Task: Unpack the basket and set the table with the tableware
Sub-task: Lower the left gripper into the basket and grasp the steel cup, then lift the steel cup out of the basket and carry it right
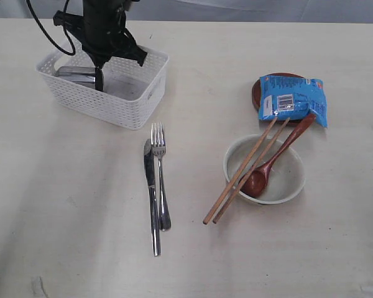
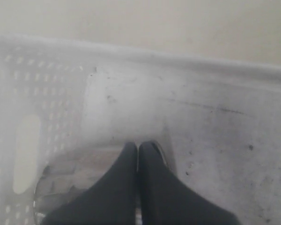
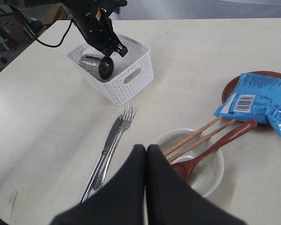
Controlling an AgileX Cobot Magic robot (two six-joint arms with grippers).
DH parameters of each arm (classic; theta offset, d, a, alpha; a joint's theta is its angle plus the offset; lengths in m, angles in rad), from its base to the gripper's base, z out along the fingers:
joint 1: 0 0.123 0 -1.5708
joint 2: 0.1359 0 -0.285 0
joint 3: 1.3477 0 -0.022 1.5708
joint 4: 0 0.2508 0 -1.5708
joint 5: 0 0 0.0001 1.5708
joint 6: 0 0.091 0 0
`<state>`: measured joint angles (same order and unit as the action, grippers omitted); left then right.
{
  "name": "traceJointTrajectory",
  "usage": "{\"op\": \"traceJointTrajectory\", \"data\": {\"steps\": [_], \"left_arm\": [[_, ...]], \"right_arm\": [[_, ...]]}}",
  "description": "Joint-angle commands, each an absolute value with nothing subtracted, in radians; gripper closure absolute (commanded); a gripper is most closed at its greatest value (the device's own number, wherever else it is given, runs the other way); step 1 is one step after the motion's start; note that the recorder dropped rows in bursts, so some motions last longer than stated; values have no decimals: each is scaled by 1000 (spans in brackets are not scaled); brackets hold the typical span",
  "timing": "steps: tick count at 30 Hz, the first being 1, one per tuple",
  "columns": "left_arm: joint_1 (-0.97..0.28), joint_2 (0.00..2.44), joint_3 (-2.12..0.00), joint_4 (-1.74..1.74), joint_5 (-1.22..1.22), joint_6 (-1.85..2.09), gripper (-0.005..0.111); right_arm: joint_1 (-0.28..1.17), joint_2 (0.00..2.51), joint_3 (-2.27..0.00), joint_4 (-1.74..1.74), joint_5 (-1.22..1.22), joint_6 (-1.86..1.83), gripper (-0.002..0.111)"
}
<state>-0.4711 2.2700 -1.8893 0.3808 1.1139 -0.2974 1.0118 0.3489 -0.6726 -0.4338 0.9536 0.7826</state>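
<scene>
The left gripper's closed fingers touch only the rim of the tipped steel cup (image 2: 159, 151), so the robot should open them, place one finger inside the cup's opening (image 3: 106, 68) and grasp the cup's side.
The white basket (image 1: 133, 102) stands at the back left of the table (image 1: 62, 211). My left gripper (image 1: 99, 82) reaches down inside it. In the left wrist view its fingers (image 2: 126, 164) are pressed together with a thin strip of the steel cup's (image 2: 61, 183) rim between them. The cup (image 3: 96, 64) lies on its side in the basket (image 3: 131, 79). Knife (image 1: 151, 198) and fork (image 1: 160, 180) lie side by side mid-table. A cream bowl (image 1: 285, 180) holds two chopsticks (image 1: 239, 177) and a wooden spoon (image 1: 267, 167). My right gripper (image 3: 145, 146) is shut and empty, out of the exterior view.
A blue snack packet (image 1: 292, 99) lies on the small brown plate (image 1: 256, 93) behind the bowl. The left arm's black cable (image 1: 46, 31) hangs over the basket's far side.
</scene>
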Motion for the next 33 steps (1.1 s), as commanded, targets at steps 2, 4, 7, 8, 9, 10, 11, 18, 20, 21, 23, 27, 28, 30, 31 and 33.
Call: {"op": "traceJointTrajectory", "data": {"steps": [2, 4, 7, 8, 9, 10, 11, 18, 20, 21, 23, 27, 28, 30, 31, 33], "left_arm": [[-471, 2264, -1892, 336, 1139, -241, 107], [-471, 2257, -1892, 316, 1139, -224, 107], [-471, 2240, -1892, 299, 1147, -201, 107], [-471, 2233, -1892, 299, 1147, -195, 107], [-471, 2225, -1892, 299, 1147, -185, 107], [-471, 2216, -1892, 299, 1142, -183, 107], [-471, 2207, -1892, 299, 1137, -180, 107], [-471, 2179, -1892, 316, 1221, -80, 88], [-474, 2181, -1892, 316, 1221, -85, 64], [-481, 2181, -1892, 318, 1221, -91, 54], [-503, 2183, -1892, 335, 1221, -109, 52], [-567, 2212, -1892, 515, 1221, -135, 58], [-583, 2225, -1892, 569, 1221, -158, 58], [-585, 2251, -1892, 603, 1221, -191, 56], [-585, 2267, -1892, 603, 1221, -196, 55], [-585, 2287, -1892, 603, 1221, -196, 55]], "right_arm": [[1016, 349, -671, -436, 956, 770, 109], [1016, 349, -671, -436, 956, 770, 109], [1016, 349, -671, -436, 956, 770, 109], [1016, 349, -671, -436, 956, 770, 109], [1016, 349, -671, -436, 956, 770, 109], [1016, 349, -671, -436, 956, 770, 109], [1016, 349, -671, -434, 956, 770, 109], [1016, 349, -671, -431, 956, 770, 109], [1016, 349, -671, -429, 956, 767, 109], [1016, 349, -671, -427, 956, 762, 109], [1016, 349, -671, -418, 956, 750, 109], [1016, 349, -671, -416, 956, 743, 109], [1016, 349, -671, -416, 956, 743, 109], [1016, 349, -671, -416, 956, 743, 109], [1016, 349, -671, -416, 956, 743, 109], [1016, 348, -671, -416, 956, 739, 109]]}}
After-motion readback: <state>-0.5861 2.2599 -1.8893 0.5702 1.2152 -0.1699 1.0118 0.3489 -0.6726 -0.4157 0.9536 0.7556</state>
